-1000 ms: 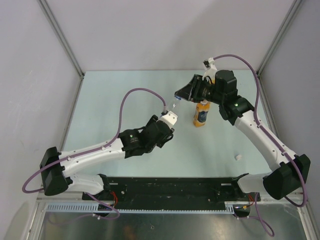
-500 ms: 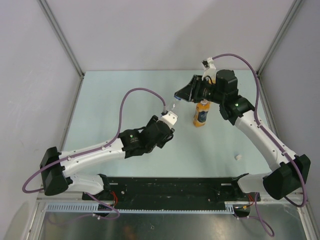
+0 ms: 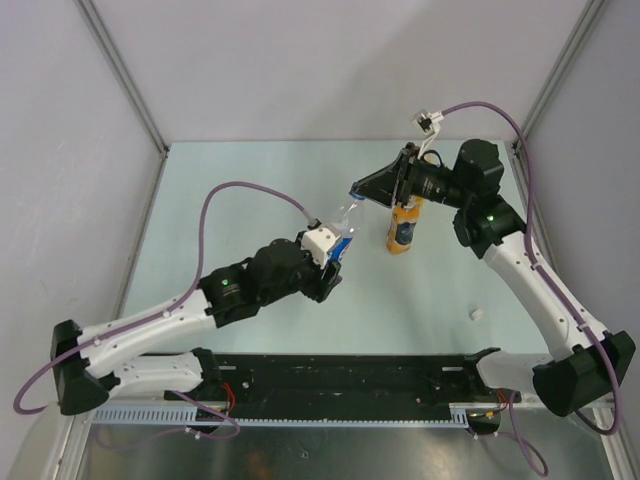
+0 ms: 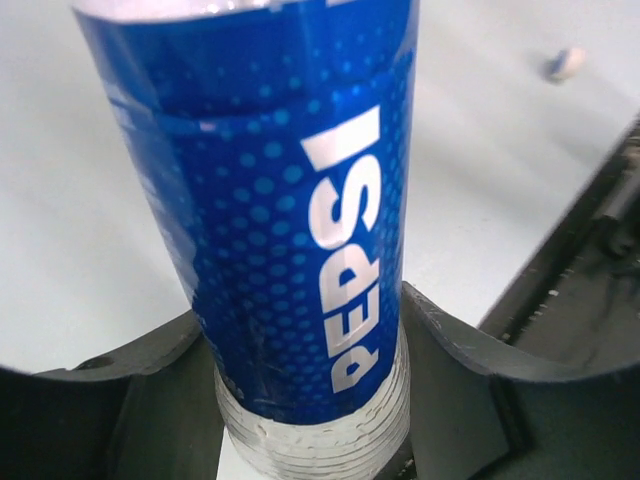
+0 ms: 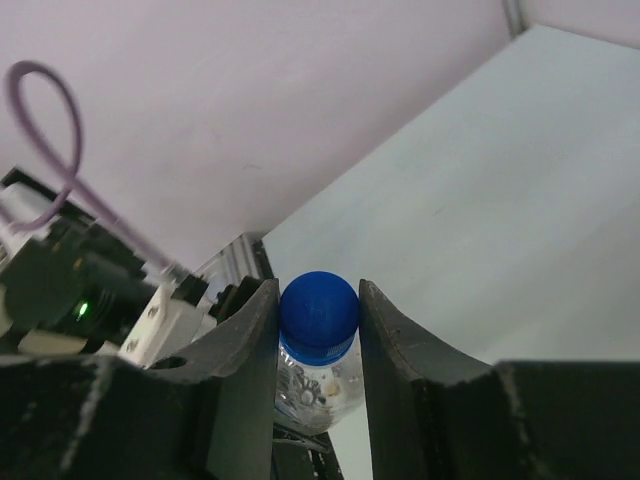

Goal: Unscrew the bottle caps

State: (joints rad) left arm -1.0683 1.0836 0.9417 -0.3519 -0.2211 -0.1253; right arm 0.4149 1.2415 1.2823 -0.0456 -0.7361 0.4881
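Observation:
The blue label (image 3: 340, 247) is held in my left gripper and the blue cap (image 3: 356, 194) is squeezed in my right gripper, so I keep turning the cap until the twist ends, then let go.
My left gripper (image 3: 336, 246) is shut on the clear Pepsi bottle (image 3: 343, 222) around its blue label (image 4: 290, 220) and holds it tilted above the table. My right gripper (image 3: 359, 190) is shut on the bottle's blue cap (image 5: 318, 308), with a finger pressed against each side. The bottle's clear neck (image 5: 320, 385) shows just below the cap. The tall yellow-orange bottle (image 3: 403, 229) stands upright behind the right gripper, its top hidden by that gripper. A white cap (image 3: 477, 314) lies loose on the table; it also shows in the left wrist view (image 4: 565, 63). The tall yellow-orange bottle partly shows behind the right gripper.
The pale table (image 3: 220, 200) has grey walls at the back and sides. A black rail (image 3: 340, 378) runs along the near edge between the arm bases. Purple cables loop above both arms.
The left arm has swung leftward and higher while still holding the bottle, which now shows more. The right arm's elbow has shifted right; its gripper stays at the bottle top.

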